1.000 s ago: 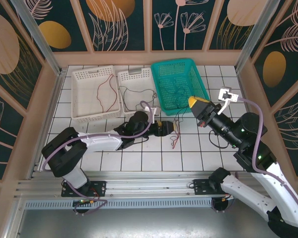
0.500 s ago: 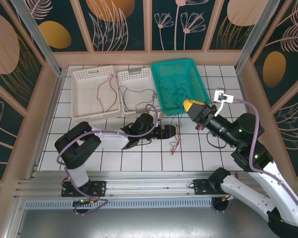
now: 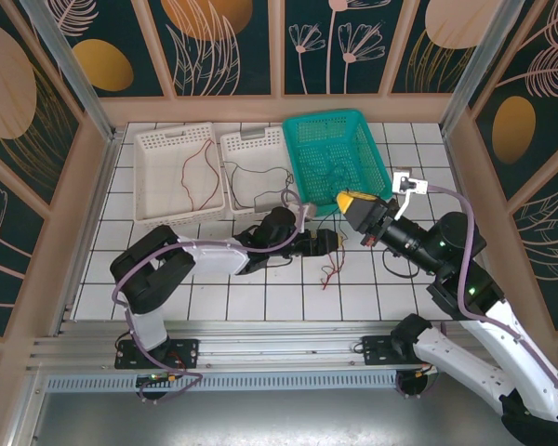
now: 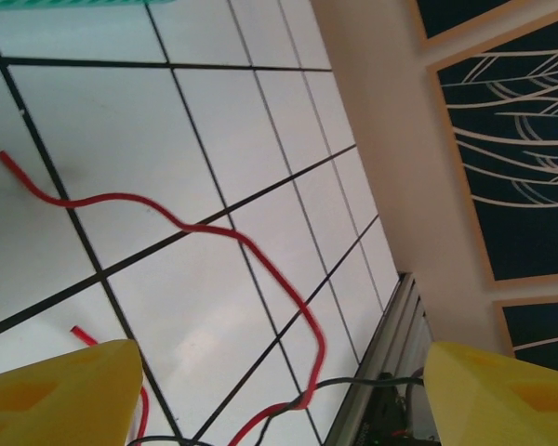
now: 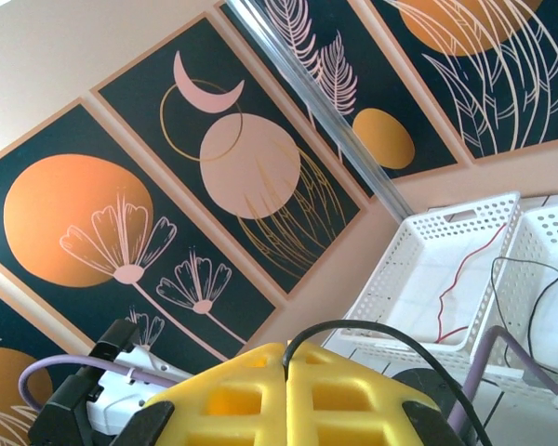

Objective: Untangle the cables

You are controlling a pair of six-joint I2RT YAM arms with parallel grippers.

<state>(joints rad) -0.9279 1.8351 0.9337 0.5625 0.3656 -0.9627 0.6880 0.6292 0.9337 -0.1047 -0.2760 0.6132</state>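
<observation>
A part of the black cable lies across the red cable (image 4: pixel 302 400) at my left gripper, so my right gripper should pull that part away before my left gripper grabs the red cable (image 4: pixel 305 314).
My right gripper (image 3: pixel 347 199) hangs just in front of the teal basket (image 3: pixel 309 130), shut on a thin black cable (image 5: pixel 383 329) that loops out from between its yellow fingers (image 5: pixel 232 400). My left gripper (image 3: pixel 327 240) lies low over the tiles just left of it, open. Between its yellow fingertips (image 4: pixel 60 390) run a red cable (image 4: pixel 251 253) and a black strand (image 4: pixel 358 383) crossing it, neither gripped. The red cable's (image 3: pixel 330 271) loose end lies on the tiles below the left gripper.
Two white baskets stand at the back left. One (image 3: pixel 158 177) holds a red wire (image 3: pixel 201 167), the other (image 3: pixel 251 139) a black wire (image 3: pixel 260 181). A dark wire lies in the teal basket. The table's metal front rail (image 4: pixel 391 372) is near the left gripper.
The left arm has stretched further right over the tiles, jaws still open. The right gripper has moved left and down towards it, still shut on the black cable.
</observation>
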